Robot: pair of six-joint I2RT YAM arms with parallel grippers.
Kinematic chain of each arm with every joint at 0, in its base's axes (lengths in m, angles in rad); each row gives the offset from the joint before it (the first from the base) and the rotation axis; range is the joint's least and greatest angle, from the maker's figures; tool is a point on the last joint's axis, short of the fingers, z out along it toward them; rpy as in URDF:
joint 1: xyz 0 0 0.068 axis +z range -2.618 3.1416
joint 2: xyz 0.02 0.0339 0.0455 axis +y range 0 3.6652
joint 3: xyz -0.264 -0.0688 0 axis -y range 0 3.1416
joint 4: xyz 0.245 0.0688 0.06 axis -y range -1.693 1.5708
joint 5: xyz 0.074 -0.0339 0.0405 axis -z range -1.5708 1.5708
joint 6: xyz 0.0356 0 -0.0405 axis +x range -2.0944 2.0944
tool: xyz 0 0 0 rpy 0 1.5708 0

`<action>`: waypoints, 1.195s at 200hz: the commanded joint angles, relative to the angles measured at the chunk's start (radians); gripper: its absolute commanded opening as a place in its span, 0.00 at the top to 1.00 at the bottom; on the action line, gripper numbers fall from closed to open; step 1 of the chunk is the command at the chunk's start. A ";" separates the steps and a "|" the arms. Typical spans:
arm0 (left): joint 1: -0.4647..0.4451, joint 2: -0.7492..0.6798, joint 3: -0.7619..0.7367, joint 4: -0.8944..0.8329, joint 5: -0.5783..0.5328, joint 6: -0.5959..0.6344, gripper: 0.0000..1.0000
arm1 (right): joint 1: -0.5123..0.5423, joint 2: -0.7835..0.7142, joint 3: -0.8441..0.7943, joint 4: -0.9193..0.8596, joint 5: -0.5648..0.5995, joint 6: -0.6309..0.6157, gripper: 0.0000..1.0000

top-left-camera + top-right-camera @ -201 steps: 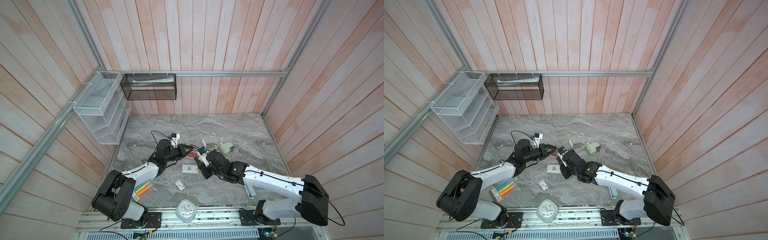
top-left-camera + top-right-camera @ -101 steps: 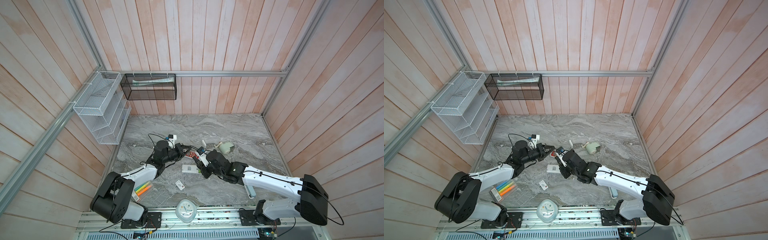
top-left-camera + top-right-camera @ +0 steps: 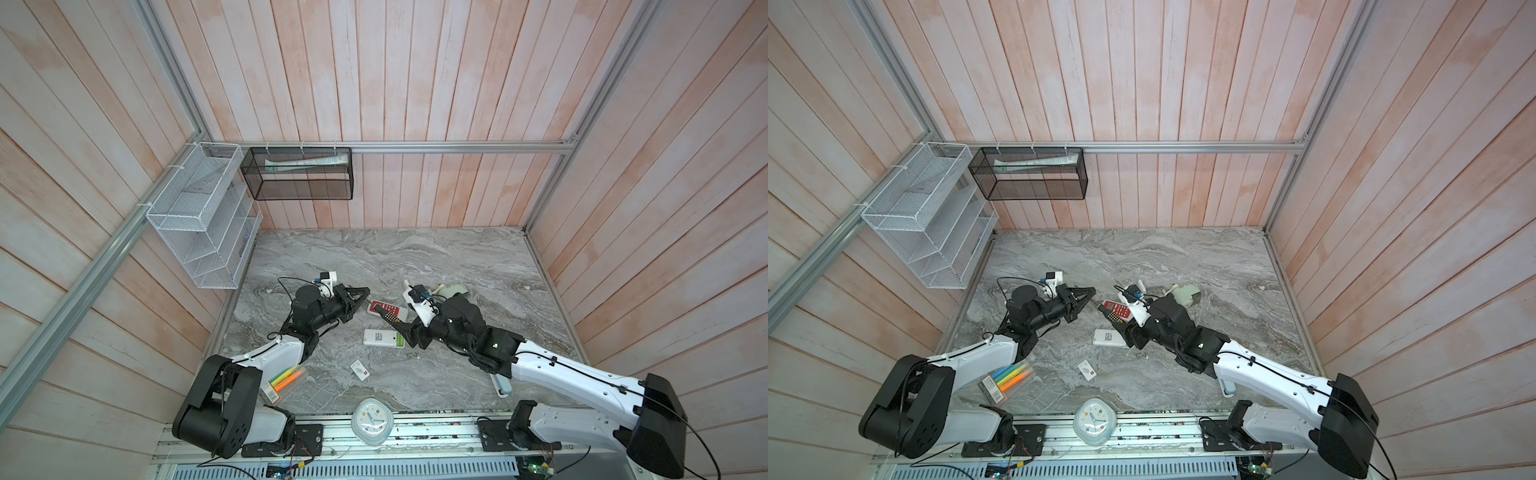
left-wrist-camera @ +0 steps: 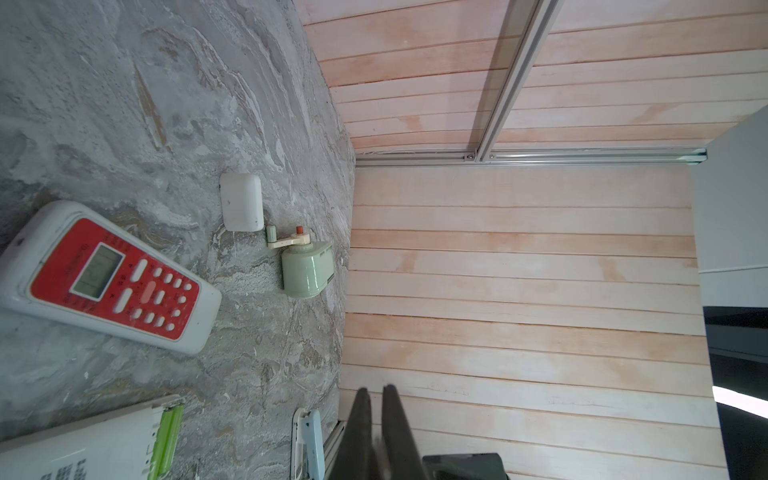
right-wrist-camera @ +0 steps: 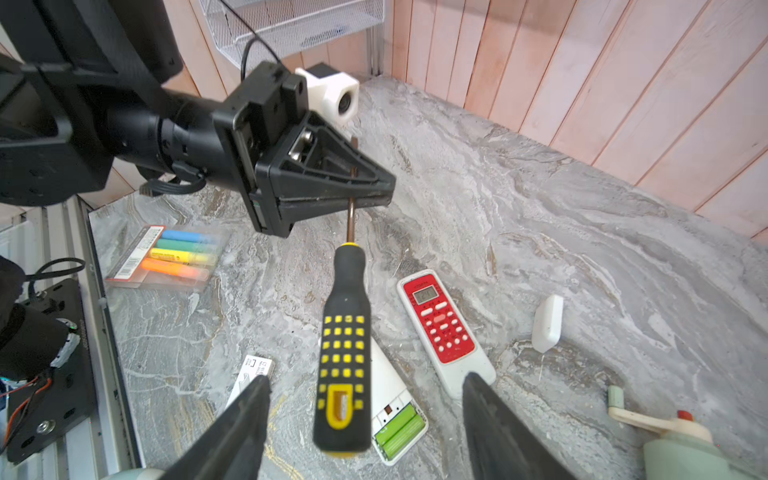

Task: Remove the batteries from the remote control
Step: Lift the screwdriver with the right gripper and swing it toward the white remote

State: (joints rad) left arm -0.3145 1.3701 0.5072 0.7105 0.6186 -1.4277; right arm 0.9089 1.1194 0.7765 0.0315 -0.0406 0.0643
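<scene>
My left gripper is holding the screwdriver by its metal shaft [image 5: 350,225]. Next, my right gripper takes the screwdriver's handle [image 5: 345,348] so that my left gripper can hold the white remote steady.
A white remote control [image 5: 388,388] lies face down with its compartment uncovered; two lime green batteries [image 5: 400,430] sit in it side by side, also visible in the left wrist view [image 4: 168,440] and in a top view [image 3: 400,340]. My left gripper [image 5: 353,189] is shut on the metal shaft of a black-and-yellow screwdriver [image 5: 343,353], which hangs above the remote. My right gripper [image 5: 365,378] is open, its fingers [image 5: 249,415] apart on either side of the handle without touching it. In both top views the grippers [image 3: 365,291] [image 3: 1128,334] are apart near the table's middle.
A red-faced remote [image 5: 440,328] lies just beyond the white one. A small white cover [image 5: 548,324] and a green pencil sharpener [image 4: 305,270] lie further right. A highlighter pack [image 3: 284,380], a small card [image 3: 359,370] and a clock [image 3: 372,419] sit near the front edge.
My right gripper has opened and let go of the screwdriver's handle. The left gripper stays shut on the shaft and has moved to the left, away from the right gripper.
</scene>
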 commanded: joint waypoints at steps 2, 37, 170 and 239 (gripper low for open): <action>0.008 -0.016 -0.012 0.077 0.034 -0.064 1.00 | -0.057 -0.032 -0.020 0.034 -0.149 -0.013 0.27; 0.011 -0.005 -0.016 0.120 0.039 -0.110 1.00 | -0.066 0.007 0.008 0.013 -0.192 -0.022 0.28; 0.011 0.000 -0.032 0.145 0.027 -0.136 1.00 | -0.061 0.152 0.070 0.066 -0.241 0.043 0.47; 0.011 -0.012 -0.029 0.116 0.027 -0.098 1.00 | -0.062 0.187 0.104 0.020 -0.260 0.042 0.59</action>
State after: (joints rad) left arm -0.3058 1.3705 0.4911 0.8207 0.6273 -1.5555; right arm 0.8448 1.2873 0.8421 0.0776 -0.2905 0.1040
